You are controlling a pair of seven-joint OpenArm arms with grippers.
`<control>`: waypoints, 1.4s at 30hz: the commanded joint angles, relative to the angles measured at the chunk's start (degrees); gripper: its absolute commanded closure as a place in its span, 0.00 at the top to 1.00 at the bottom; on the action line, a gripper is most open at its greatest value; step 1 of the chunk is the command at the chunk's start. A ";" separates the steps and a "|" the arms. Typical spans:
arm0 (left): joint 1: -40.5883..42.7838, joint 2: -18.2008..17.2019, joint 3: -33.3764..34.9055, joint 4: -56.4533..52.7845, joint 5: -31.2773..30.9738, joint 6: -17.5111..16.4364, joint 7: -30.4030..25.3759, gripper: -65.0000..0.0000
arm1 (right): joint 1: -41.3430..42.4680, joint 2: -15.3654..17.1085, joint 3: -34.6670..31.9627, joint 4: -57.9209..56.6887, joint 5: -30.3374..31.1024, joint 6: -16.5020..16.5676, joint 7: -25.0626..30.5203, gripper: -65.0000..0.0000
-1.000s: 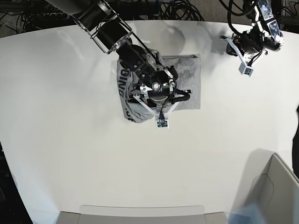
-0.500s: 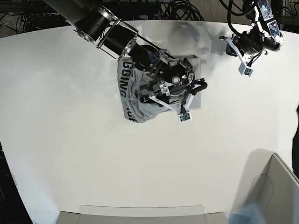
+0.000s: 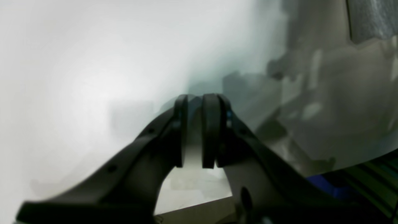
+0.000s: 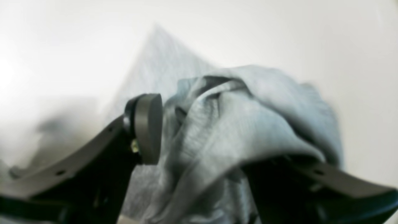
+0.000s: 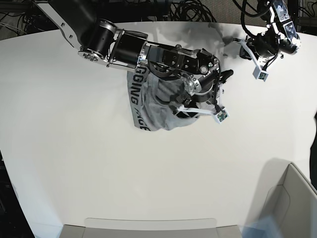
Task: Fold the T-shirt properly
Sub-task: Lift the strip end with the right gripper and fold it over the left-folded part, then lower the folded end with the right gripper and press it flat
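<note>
My right gripper is open with part of the T-shirt (image 5: 184, 120) draped over one finger, so next I should carry this raised fold outward, away from my base, and lay it down flat.
The heather-grey T-shirt (image 5: 153, 110) lies bunched on the white table (image 5: 74, 148), with black lettering (image 5: 134, 96) showing along its left edge. My right gripper (image 5: 220, 82) is over the shirt's right side, open around a raised fold of it. In the right wrist view the grey cloth (image 4: 236, 124) is bunched between the fingers (image 4: 147, 127) and drapes over the right one, with a flat layer of shirt lying behind. My left gripper (image 5: 243, 49) hovers at the table's far right, apart from the shirt. In the left wrist view it (image 3: 194, 130) is partly open and empty.
A grey bin (image 5: 292, 203) stands at the lower right corner. A pale tray edge (image 5: 148, 227) runs along the bottom. Cables (image 5: 188, 10) lie beyond the table's far edge. My right arm (image 5: 114, 44) reaches across from the upper left.
My right gripper has swung to the right and away across the shirt, carrying the grey fold with it. The flat grey panel at the right is now covered. The left arm has not moved.
</note>
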 commanded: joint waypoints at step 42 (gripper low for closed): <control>2.96 1.02 -0.53 5.80 -0.32 -0.08 -2.13 0.13 | -6.95 3.29 23.11 21.29 -0.72 15.73 14.17 0.45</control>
